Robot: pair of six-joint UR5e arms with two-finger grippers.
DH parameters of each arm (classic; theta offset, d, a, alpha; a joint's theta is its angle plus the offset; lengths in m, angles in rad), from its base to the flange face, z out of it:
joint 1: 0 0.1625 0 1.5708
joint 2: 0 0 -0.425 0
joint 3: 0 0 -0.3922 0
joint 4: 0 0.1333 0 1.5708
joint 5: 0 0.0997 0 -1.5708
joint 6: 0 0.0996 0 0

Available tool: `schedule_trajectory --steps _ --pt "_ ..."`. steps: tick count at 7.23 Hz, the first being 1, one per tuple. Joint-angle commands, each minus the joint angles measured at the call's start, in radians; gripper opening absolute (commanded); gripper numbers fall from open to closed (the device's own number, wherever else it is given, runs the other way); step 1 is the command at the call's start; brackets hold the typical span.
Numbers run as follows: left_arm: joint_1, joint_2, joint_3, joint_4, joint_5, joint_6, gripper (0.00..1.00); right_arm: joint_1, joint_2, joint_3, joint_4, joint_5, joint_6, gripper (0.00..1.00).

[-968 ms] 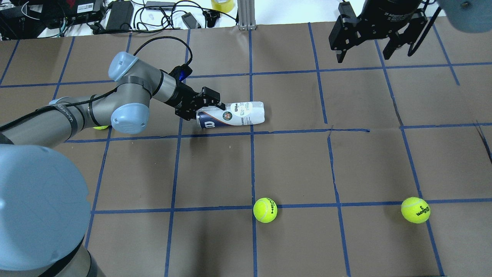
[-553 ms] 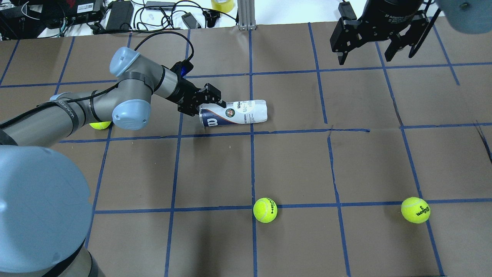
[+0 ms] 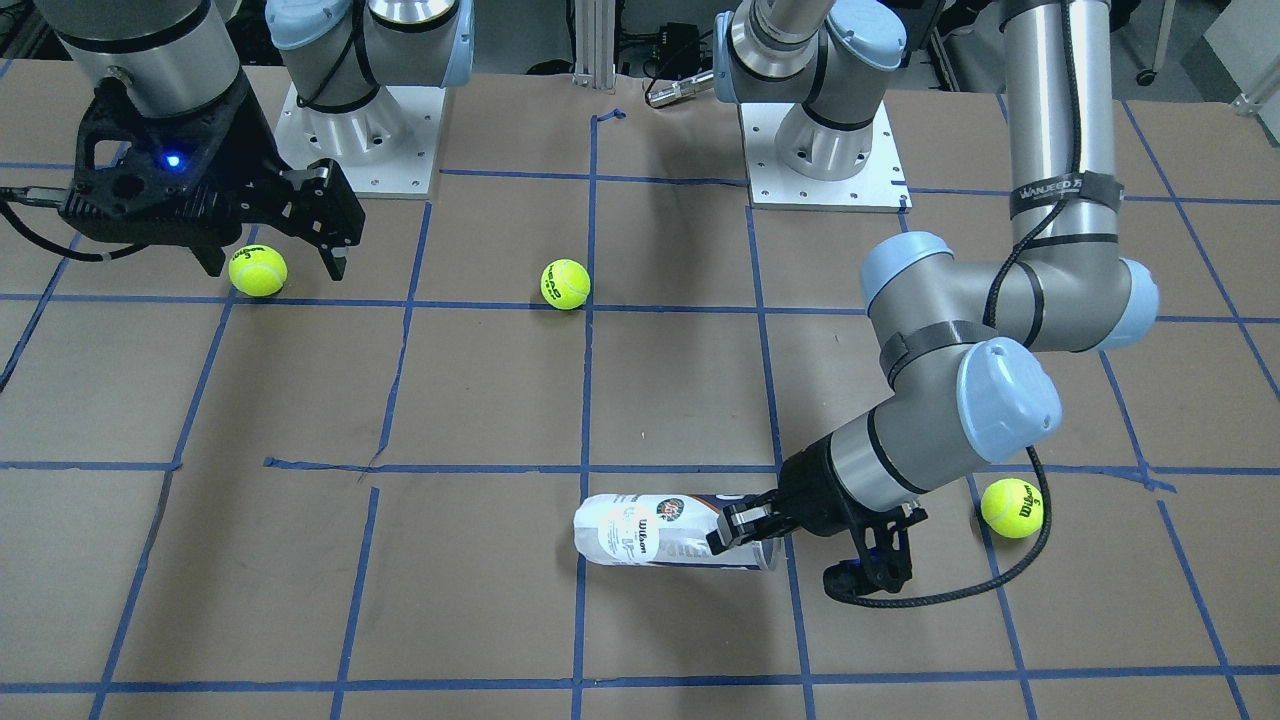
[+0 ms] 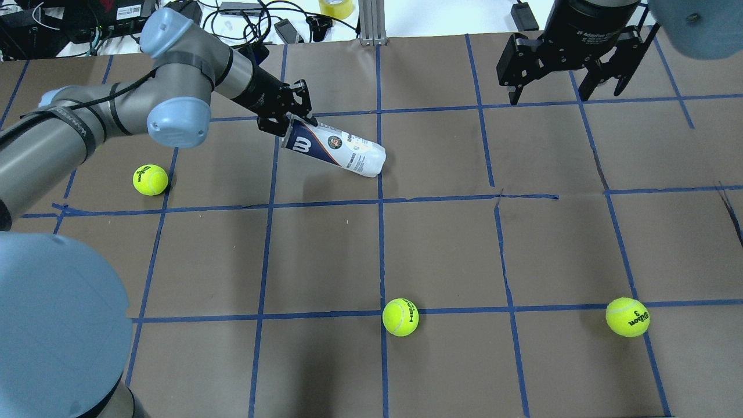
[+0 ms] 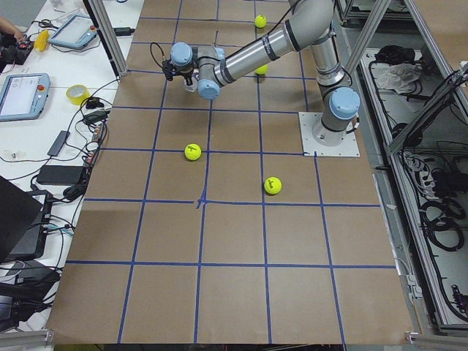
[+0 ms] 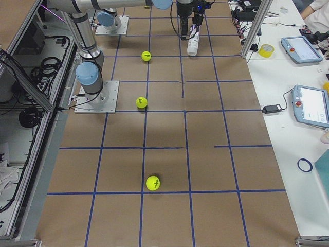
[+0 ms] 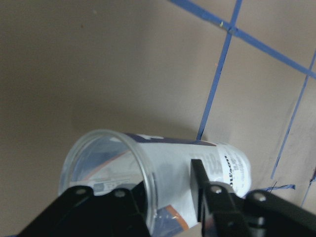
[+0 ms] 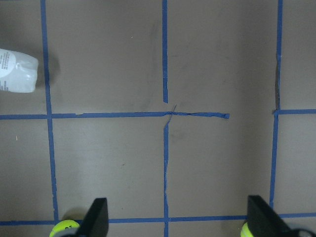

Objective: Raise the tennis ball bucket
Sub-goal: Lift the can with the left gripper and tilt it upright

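Observation:
The tennis ball bucket is lying almost flat in my left gripper. I should swing its rim up and set it upright on its closed end before opening.
The tennis ball bucket (image 4: pixel 336 149) is a clear tube with a white-and-navy Wilson label. It lies slanted over the table's far-left middle, with its open end raised. It also shows in the front view (image 3: pixel 645 530), the left wrist view (image 7: pixel 168 168) and the right wrist view (image 8: pixel 17 71). My left gripper (image 4: pixel 295 118) is shut on the rim at the open end, and the wrist view shows its fingers (image 7: pixel 212 207) pinching the wall. I cannot tell whether the closed end touches the table. My right gripper (image 4: pixel 562 87) hangs open and empty at the far right.
Four yellow-green tennis balls lie on the brown, blue-taped table: one at the left (image 4: pixel 150 179), one at the near left under my left arm, one at the near centre (image 4: pixel 400 317) and one at the near right (image 4: pixel 627 317). Cables and electronics (image 4: pixel 174 23) line the far edge.
My left arm has swung up and toward the far side with the bucket's open end. The tube has turned from level to slanted. The left ball is now uncovered. The right gripper has barely moved.

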Motion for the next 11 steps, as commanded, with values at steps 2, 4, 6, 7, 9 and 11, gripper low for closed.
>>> schedule_trajectory --steps 2,4,6,7,9,11 --pt "-0.018 0.027 0.213 -0.121 0.26 -0.083 0.0 -0.002 0.0 0.0 -0.004 0.0 0.001 1.0" --pt "-0.104 0.035 0.225 -0.094 0.461 0.076 0.0 -0.002 0.0 0.0 -0.008 0.0 0.001 1.0" --pt "-0.195 0.03 0.167 0.064 0.577 0.343 0.0 -0.002 0.0 0.0 -0.009 -0.001 0.001 1.0" --pt "-0.213 0.029 0.132 0.089 0.577 0.353 0.0 -0.002 0.0 0.0 -0.008 0.0 -0.001 1.0" --pt "-0.255 0.018 0.087 0.126 0.569 0.338 0.0 -0.002 0.0 0.0 -0.009 0.0 -0.001 1.0" --pt "-0.261 0.026 0.084 0.12 0.568 0.336 0.23 -0.002 0.0 0.0 -0.009 0.0 0.001 1.0"
